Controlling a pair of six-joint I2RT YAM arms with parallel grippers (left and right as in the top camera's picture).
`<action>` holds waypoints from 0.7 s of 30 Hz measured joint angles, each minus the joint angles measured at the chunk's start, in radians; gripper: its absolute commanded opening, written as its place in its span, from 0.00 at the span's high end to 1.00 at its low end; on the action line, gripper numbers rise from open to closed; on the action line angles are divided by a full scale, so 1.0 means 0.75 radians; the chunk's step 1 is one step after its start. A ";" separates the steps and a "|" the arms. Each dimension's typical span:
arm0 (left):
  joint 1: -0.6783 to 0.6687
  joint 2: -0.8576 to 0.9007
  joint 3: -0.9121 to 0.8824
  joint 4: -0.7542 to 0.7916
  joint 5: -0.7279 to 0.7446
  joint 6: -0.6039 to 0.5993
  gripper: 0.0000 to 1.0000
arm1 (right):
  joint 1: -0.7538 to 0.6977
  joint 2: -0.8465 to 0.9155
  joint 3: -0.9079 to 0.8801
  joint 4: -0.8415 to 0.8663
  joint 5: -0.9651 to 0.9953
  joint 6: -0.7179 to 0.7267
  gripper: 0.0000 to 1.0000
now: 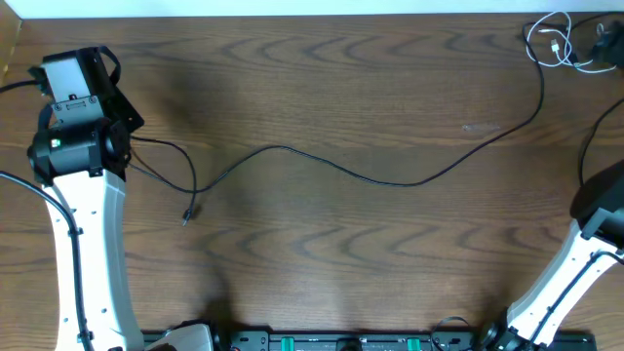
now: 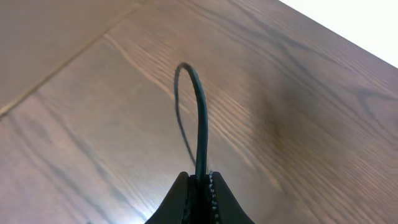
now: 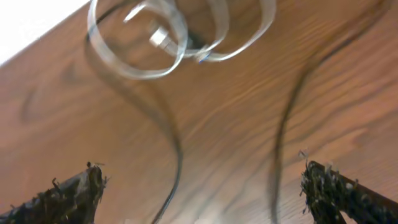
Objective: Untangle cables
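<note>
The long black cable's bend (image 1: pixel 542 90) is clear of the white cable coil, so my right gripper should keep going there until its open fingers are on both sides of the cable (image 1: pixel 535 114).
A long black cable (image 1: pixel 390 181) snakes across the table from a plug end (image 1: pixel 185 218) at the left to the far right corner. There it meets a small coil of white cable (image 1: pixel 558 44). My left gripper (image 2: pixel 199 186) is shut on a black cable (image 2: pixel 200 118), which arches up out of the jaws above the table. In the overhead view the fingers are hidden under the left wrist (image 1: pixel 76 93). My right gripper (image 3: pixel 200 171) is open and empty above the table. Two blurred black cable strands (image 3: pixel 177 149) run below it, and the white cable coil (image 3: pixel 155 37) lies just ahead.
The wooden table's far edge (image 1: pixel 292 14) runs along the top. A dark object (image 1: pixel 608 39) sits at the far right corner by the white coil. Thicker black arm leads (image 1: pixel 588 146) hang near the right arm (image 1: pixel 575 263). The arm bases stand at the front edge.
</note>
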 measured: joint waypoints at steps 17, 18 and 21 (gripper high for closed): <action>-0.005 0.000 0.000 -0.104 0.767 0.124 0.93 | 0.158 -0.002 -0.528 0.202 -0.065 -0.370 0.07; -0.009 0.000 0.000 -0.104 0.786 0.124 0.93 | 0.156 -0.002 -0.555 0.241 -0.065 -0.372 0.07; -0.031 0.000 0.000 -0.104 0.817 0.124 0.93 | 0.151 -0.002 -0.634 0.366 -0.065 -0.378 0.07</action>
